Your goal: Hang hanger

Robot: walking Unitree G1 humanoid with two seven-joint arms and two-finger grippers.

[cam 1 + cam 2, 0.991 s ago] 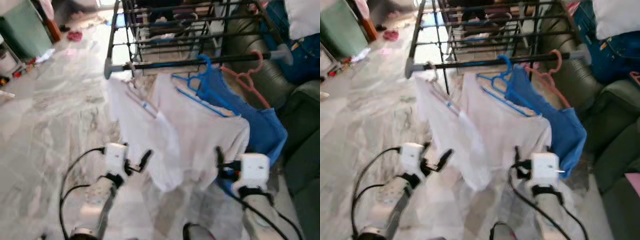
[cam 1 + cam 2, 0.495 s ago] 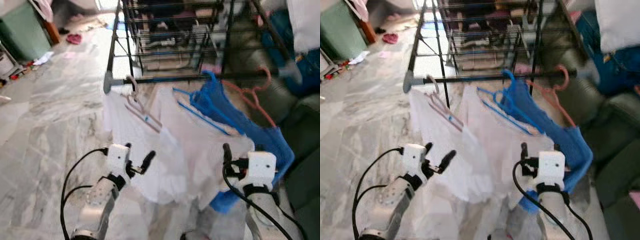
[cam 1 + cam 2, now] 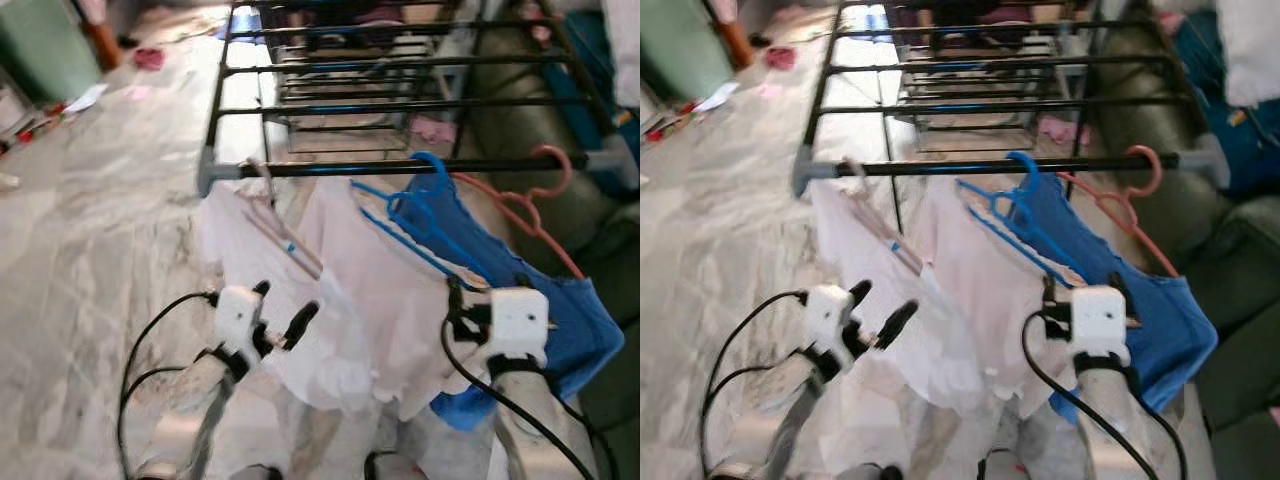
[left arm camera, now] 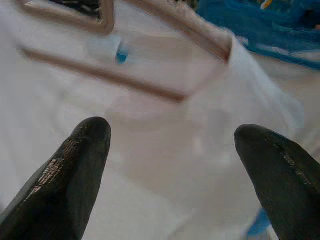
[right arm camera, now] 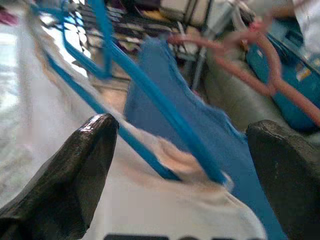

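The white shirt's wide neckline (image 3: 415, 252) leaves the blue hanger's arms showing, so I expect the white shirt to slip off one arm of the hanger and bunch up when I pull the hanger.
A black drying rack has its front bar (image 3: 400, 167) across the view. Three hangers hang on it: a pale hanger (image 3: 285, 240) with a white shirt (image 3: 240, 230), a blue hanger (image 3: 410, 212) with another white shirt (image 3: 390, 300), and a salmon hanger (image 3: 530, 205) with a blue garment (image 3: 580, 320). My left gripper (image 3: 283, 305) is open just before the pale hanger's shirt (image 4: 150, 150), holding nothing. My right gripper (image 3: 488, 288) is open too, close to the blue hanger (image 5: 150, 95) and the blue garment (image 5: 165, 100).
A dark sofa (image 3: 615, 250) stands close on the right behind the rack's end. The marble floor (image 3: 90, 230) stretches to the left, with a green bin (image 3: 45, 45) and small scattered items (image 3: 150, 58) far off. More rack bars (image 3: 380, 75) lie behind the front one.
The whole view has shifted, and the rack now looks nearer and lower in the picture. Both grippers stay open in front of the hanging shirts, the right one slightly higher.
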